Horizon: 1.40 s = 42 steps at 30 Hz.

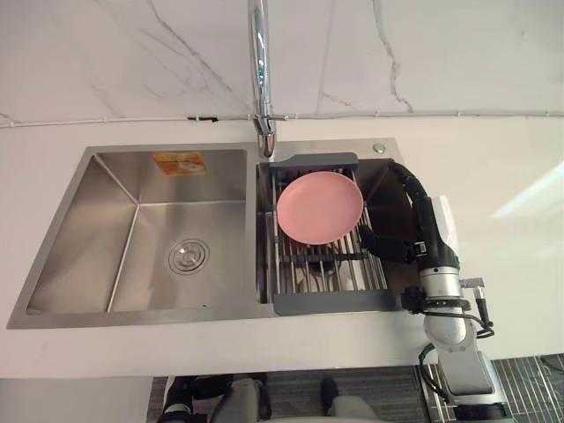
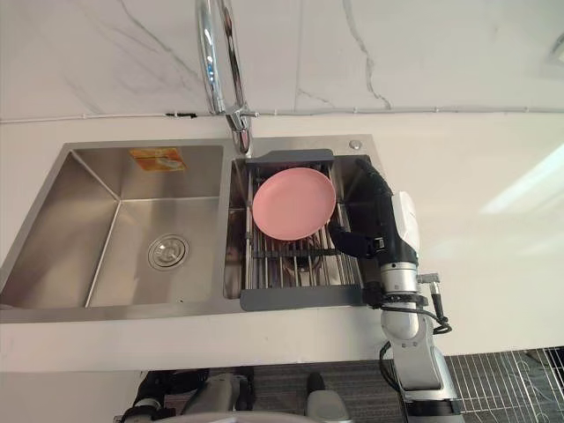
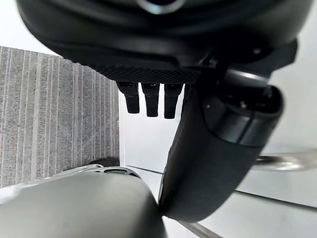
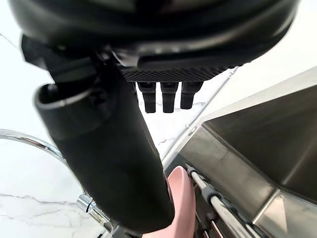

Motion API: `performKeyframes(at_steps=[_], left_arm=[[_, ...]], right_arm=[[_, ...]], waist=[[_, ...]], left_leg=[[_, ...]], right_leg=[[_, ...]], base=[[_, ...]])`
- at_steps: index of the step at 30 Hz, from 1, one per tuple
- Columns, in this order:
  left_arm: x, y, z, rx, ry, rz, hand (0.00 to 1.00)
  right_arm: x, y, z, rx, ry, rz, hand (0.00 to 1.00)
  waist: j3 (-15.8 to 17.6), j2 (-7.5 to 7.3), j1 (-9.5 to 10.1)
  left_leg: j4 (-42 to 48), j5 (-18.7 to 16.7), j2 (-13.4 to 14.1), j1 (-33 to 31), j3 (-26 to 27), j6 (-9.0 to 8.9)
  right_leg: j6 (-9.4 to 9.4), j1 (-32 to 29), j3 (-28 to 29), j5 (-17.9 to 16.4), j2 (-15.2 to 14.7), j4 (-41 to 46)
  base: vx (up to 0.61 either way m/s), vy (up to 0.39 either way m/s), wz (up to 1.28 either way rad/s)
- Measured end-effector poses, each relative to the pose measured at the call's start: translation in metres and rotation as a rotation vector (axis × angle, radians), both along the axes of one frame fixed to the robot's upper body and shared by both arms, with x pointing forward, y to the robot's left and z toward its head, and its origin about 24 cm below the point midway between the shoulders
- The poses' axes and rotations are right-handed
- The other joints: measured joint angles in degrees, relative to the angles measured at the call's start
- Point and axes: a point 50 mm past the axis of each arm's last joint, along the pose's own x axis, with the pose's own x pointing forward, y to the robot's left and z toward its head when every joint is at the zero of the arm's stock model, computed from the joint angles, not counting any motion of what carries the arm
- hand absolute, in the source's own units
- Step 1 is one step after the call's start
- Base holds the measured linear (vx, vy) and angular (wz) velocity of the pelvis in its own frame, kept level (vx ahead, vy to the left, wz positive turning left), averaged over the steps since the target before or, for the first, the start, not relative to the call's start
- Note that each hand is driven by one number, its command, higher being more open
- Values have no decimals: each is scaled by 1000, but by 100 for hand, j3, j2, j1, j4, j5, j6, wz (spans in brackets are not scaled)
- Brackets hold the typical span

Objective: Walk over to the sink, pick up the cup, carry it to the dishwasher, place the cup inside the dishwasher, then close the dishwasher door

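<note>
I see the whole round rim [image 1: 304, 241] above the bars, so the pink plate [image 1: 320, 207] will come loose when I lift, and the drying rack will stay where it is.
A pink round dish [image 1: 319, 207], looking more like a plate than a cup, leans in the grey drying rack [image 1: 335, 301] set in the right basin of the sink. My right hand [image 1: 425, 222] reaches down along the rack's right side, open, with straight fingers [image 4: 168, 99]. Its thumb [image 4: 119, 163] points toward the dish's lower right edge [image 4: 181, 194]; I cannot tell whether it touches. My left hand [image 3: 163, 34] hangs low beside the cabinet front, open and holding nothing, its fingers [image 3: 151, 101] straight.
The chrome faucet [image 1: 262, 79] arches over the divider between the basins. The left basin [image 1: 106, 264] holds just its drain [image 1: 189, 256] and an orange label on its back wall. White counter [image 1: 493, 176] surrounds the steel sink, with a marble wall behind. A wire grid [image 2: 515, 388] shows low at the right above grey carpet [image 3: 49, 114].
</note>
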Motion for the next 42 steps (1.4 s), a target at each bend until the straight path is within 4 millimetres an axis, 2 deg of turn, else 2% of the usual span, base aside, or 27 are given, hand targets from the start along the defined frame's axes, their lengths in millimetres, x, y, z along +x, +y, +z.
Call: performKeyframes(at_steps=[6, 11, 15, 21, 28, 32, 33, 38, 42], left_arm=[[-8, 2, -5, -20, 24, 58, 90], [-12, 2, -8, -21, 47, 61, 90], [-12, 3, -8, -19, 49, 59, 90], [-12, 3, -8, -19, 49, 58, 90], [-6, 5, -6, -13, 26, 53, 90], [0, 4, -4, -13, 3, 52, 90], [3, 4, -3, -17, -4, 56, 90], [6, 4, -2, -25, -20, 73, 90], [11, 5, -1, -28, -36, 76, 90]], right_arm=[[1, -8, 0, -111, 17, -4, 90], [1, -13, 2, -197, 29, 4, 90], [3, -14, -7, -273, 88, 30, 90], [9, -13, -18, -337, 160, 79, 90], [26, -7, -13, -425, 148, 116, 90], [38, -7, -12, -450, 137, 66, 90], [43, -6, -10, -444, 122, 49, 30], [52, -1, -5, -447, 86, 23, 30], [62, -1, 11, -435, 8, -19, 30]], waist=[[-92, -5, 82], [-93, -16, 82], [-124, -87, 89], [-119, -99, 86], [12, -155, 133], [154, -140, 176], [186, -138, 212], [353, -145, 231], [451, -144, 231]], left_leg=[[-746, 421, -49, 446, -153, -66], [-1128, 598, -65, 681, -152, -111], [-1130, 601, -68, 682, -155, -114], [-1131, 594, -107, 661, -246, -113], [-1131, 582, -114, 590, -284, -118], [-1130, 589, -123, 470, -315, -107], [-1129, 598, -127, 417, -331, -94], [-1128, 611, -164, 318, -416, -76], [-1128, 611, -166, 283, -422, -75]], right_leg=[[4, 164, -363, 1, 22, -36], [45, 211, -585, -42, -14, -39], [42, 229, -858, -44, -86, -40], [90, 280, -983, -12, -119, -105], [84, 251, -1026, -10, -117, -152], [66, 151, -1063, 3, -121, -159], [65, 106, -1082, 4, -121, -161], [65, 68, -1178, 9, -140, -154], [65, 35, -1178, 9, -136, -150]], base=[[-15, -50, 13], [-44, 4, -1], [-20, 14, 0], [21, 0, 8], [10, -3, 2], [20, -3, 4], [12, -4, 6], [38, -4, 9], [10, -1, 0]])
